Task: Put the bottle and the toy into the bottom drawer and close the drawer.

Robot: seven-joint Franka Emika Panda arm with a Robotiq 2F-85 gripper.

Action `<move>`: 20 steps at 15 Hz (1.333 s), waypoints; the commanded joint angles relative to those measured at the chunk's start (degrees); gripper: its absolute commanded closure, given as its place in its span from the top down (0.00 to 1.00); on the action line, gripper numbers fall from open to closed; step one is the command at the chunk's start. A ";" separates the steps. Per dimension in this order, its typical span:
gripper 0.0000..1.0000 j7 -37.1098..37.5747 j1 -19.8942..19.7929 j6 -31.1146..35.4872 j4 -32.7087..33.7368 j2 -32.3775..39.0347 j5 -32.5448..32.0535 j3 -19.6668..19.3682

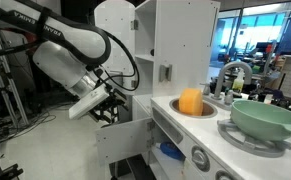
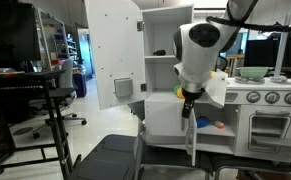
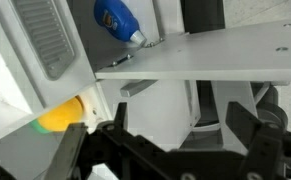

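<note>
I can see the white board (image 2: 193, 148) swung out beside my gripper, so next I come back against its outer side and swing it shut over the blue bottle.
The blue bottle (image 3: 119, 18) with a white cap lies on its side beyond a white board of the open bottom cupboard door (image 3: 215, 55). It also shows as a blue patch low in the play kitchen in both exterior views (image 1: 170, 151) (image 2: 203, 122). A yellow toy (image 3: 60, 117) with a green end lies at the left of the wrist view, and shows above and to the left of the bottle in an exterior view (image 2: 220, 126). My gripper (image 3: 178, 105) is open and empty, just in front of the cupboard door (image 1: 120, 145), above its edge (image 2: 188, 108).
The white play kitchen has an open upper cupboard door (image 2: 113, 55). An orange cylindrical thing (image 1: 190, 101) sits in the sink and a green bowl (image 1: 267, 118) stands on the hob. A black stand (image 2: 30, 95) and dark floor mats (image 2: 115, 160) are nearby.
</note>
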 commanded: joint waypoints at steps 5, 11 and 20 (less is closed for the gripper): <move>1.00 6.92 -0.53 9.75 5.46 8.23 -0.77 -3.08; 1.00 10.19 -3.41 9.32 5.22 13.91 -2.00 -8.94; 1.00 9.68 -14.03 8.98 7.95 18.04 -1.61 -12.13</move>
